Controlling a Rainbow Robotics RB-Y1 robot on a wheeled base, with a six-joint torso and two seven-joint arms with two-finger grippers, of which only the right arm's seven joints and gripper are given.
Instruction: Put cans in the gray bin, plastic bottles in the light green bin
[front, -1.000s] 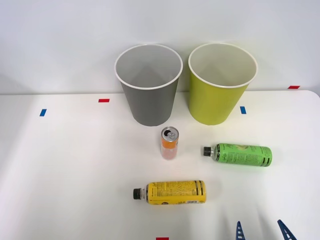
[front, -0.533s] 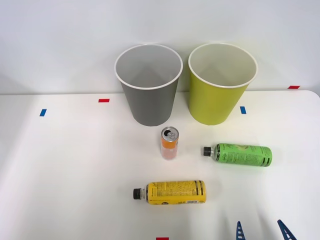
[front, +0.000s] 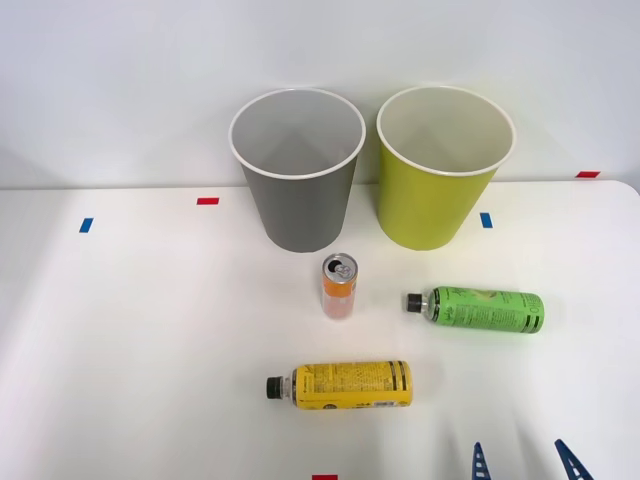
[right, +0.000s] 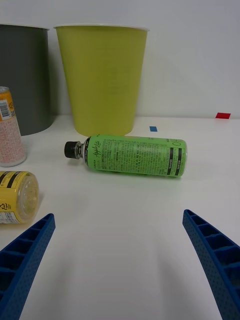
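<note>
I expect the green-label bottle (front: 484, 310) to stay upright inside, cap up, when I drop it in bottom first, because the light green bin narrows (front: 420, 232) toward its base.
An orange-and-pink can (front: 339, 286) (right: 10, 127) stands upright mid-table, just in front of the gray bin (front: 297, 172) (right: 23, 77). The light green bin (front: 441, 168) (right: 102, 77) stands to its right. A green-label bottle (front: 478, 309) (right: 131, 155) lies on its side, black cap pointing left, in front of the light green bin. A yellow-label bottle (front: 343, 384) (right: 15, 196) lies on its side nearer the front edge. My right gripper (front: 525, 464) (right: 120, 267) is open and holds nothing, low at the front right, with the green bottle some way ahead of its fingertips.
Small blue tape marks (front: 85, 225) and red tape marks (front: 207, 201) dot the white table (front: 150, 340). A plain white wall rises behind the bins. The table's right edge curves off near a red mark (front: 587, 174).
</note>
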